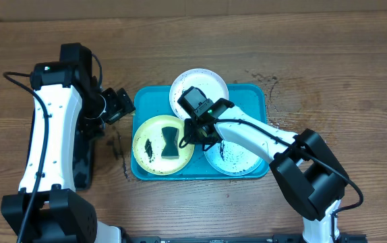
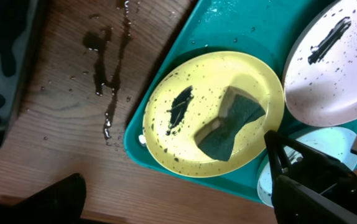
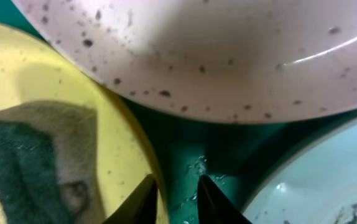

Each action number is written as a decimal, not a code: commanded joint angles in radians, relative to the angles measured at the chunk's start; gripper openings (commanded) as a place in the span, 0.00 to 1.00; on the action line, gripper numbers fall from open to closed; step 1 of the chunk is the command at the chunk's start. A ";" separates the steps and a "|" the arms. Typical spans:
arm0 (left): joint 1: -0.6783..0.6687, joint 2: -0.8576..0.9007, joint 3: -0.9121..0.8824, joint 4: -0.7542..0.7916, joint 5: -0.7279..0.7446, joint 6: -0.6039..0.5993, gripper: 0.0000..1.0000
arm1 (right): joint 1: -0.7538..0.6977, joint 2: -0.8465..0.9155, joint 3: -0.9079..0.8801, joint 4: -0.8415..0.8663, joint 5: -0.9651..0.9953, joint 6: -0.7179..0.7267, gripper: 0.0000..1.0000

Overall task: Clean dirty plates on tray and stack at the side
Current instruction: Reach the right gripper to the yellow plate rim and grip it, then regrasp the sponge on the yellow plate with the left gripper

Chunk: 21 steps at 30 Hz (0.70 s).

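The green sponge (image 2: pixel 236 129) gets thinner at its waist (image 2: pixel 226 123). It will squeeze in and spread out past my left gripper when I lift it.
The turquoise tray (image 1: pixel 254 94) holds three plates. The yellow-green plate (image 1: pixel 150 145) lies at its left, with a black smear and a green sponge (image 1: pixel 171 142) on it. One speckled white plate (image 1: pixel 203 82) leans on the far rim. The other white plate (image 1: pixel 237 160) lies at the right, partly under my right arm. My right gripper (image 1: pixel 193 131) is low at the yellow-green plate's right edge. In the right wrist view its fingers (image 3: pixel 175 196) are slightly apart and straddle that plate's rim (image 3: pixel 138 155). My left gripper (image 1: pixel 121 104) is open and empty, left of the tray (image 2: pixel 166 155).
A black tray (image 1: pixel 82 158) lies at the left under my left arm and shows in the left wrist view (image 2: pixel 4 62). Water streaks (image 1: pixel 117 145) wet the wood beside the turquoise tray. Dark specks (image 1: pixel 274 84) dot the table past its far right corner.
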<state>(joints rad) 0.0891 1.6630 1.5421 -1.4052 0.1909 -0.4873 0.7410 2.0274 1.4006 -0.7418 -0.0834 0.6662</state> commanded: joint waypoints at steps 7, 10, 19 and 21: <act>-0.057 0.005 -0.134 0.082 0.063 0.021 0.76 | -0.002 0.035 -0.001 -0.008 -0.008 0.000 0.13; -0.085 0.005 -0.201 0.155 0.131 0.087 0.73 | -0.002 0.039 -0.001 -0.007 -0.017 0.000 0.12; -0.195 0.006 -0.353 0.357 0.143 0.011 0.34 | -0.002 0.039 0.000 0.008 -0.053 -0.016 0.05; -0.196 0.009 -0.386 0.401 0.161 0.016 0.37 | -0.002 0.039 0.000 0.008 -0.053 -0.019 0.05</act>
<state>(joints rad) -0.1032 1.6665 1.2026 -1.0439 0.3218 -0.4465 0.7414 2.0533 1.4006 -0.7345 -0.1417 0.6510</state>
